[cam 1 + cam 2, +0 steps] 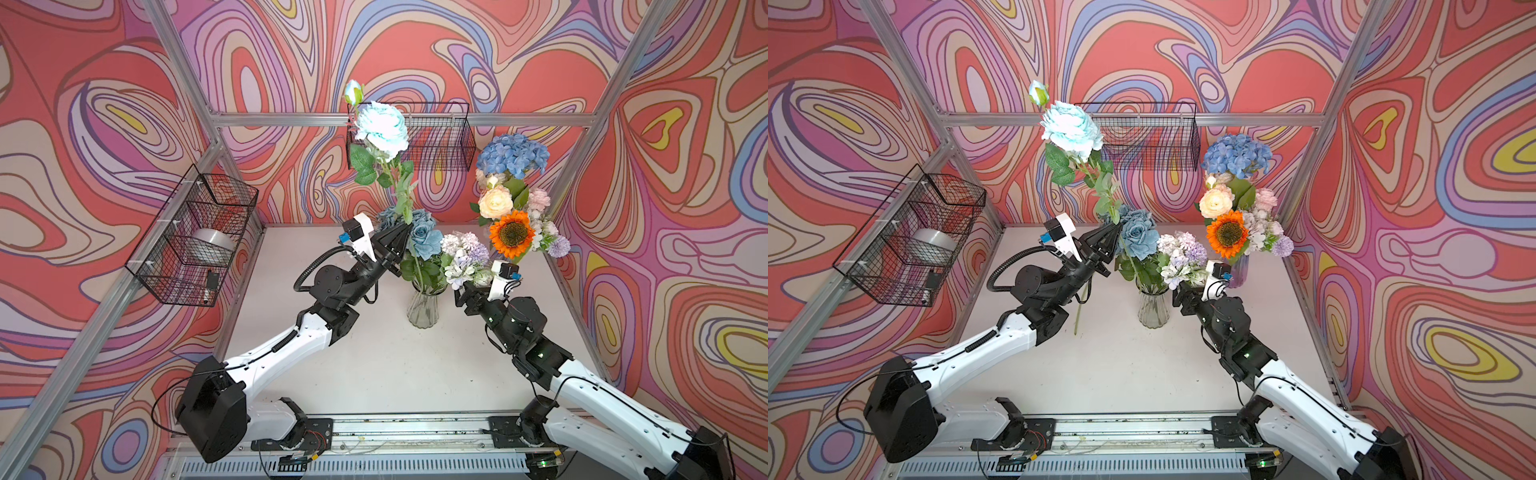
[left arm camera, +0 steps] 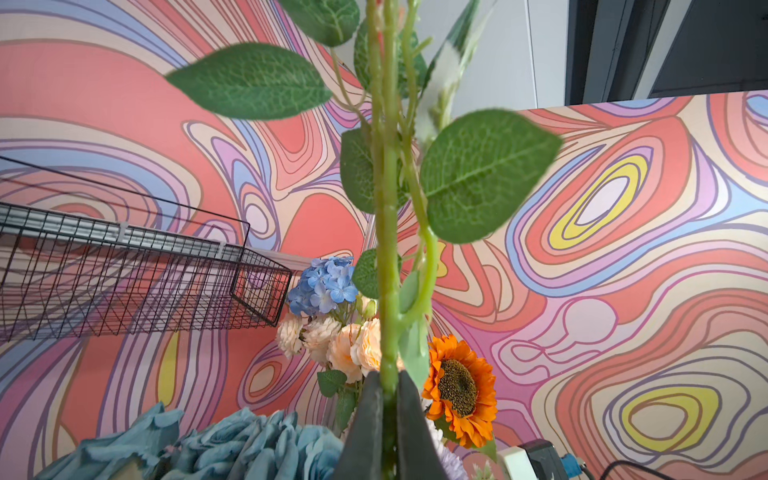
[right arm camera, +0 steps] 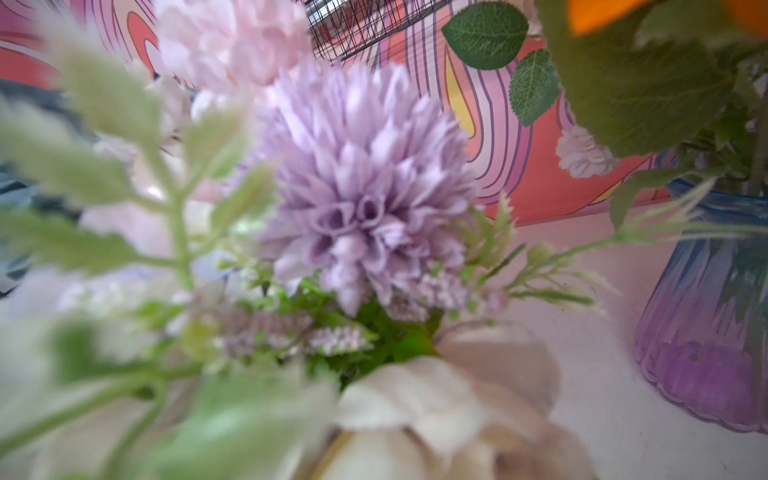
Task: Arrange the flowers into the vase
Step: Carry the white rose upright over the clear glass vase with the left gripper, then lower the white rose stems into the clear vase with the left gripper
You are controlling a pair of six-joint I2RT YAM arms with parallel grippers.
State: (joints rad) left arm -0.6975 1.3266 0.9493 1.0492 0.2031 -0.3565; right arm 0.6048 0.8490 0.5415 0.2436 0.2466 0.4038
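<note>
My left gripper should keep lowering the pale blue rose's stem (image 1: 417, 270), which points down toward the vase's opening (image 1: 425, 291), until the stem stands inside.
My left gripper (image 1: 401, 236) (image 1: 1112, 237) is raised left of the clear glass vase (image 1: 423, 306) (image 1: 1153, 309) and is shut on the green stem (image 2: 389, 266) of a pale blue rose (image 1: 380, 124) (image 1: 1071, 126). The bloom stands high and the stem's end hangs below the gripper. Dusty blue roses (image 1: 426, 241) (image 2: 257, 449) stand in the vase. A lilac and white cluster (image 1: 465, 257) (image 3: 365, 187) leans off the vase's right side, right over my right gripper (image 1: 463, 293) (image 1: 1183, 294). The flowers hide its jaws in the right wrist view.
A purple vase (image 1: 1239, 272) (image 3: 706, 332) at the back right holds a blue hydrangea (image 1: 513, 156), a peach rose (image 1: 495, 202) and an orange sunflower (image 1: 511, 234). A wire basket (image 1: 195, 237) hangs on the left wall. Another basket (image 1: 436, 137) hangs on the back wall behind the raised rose.
</note>
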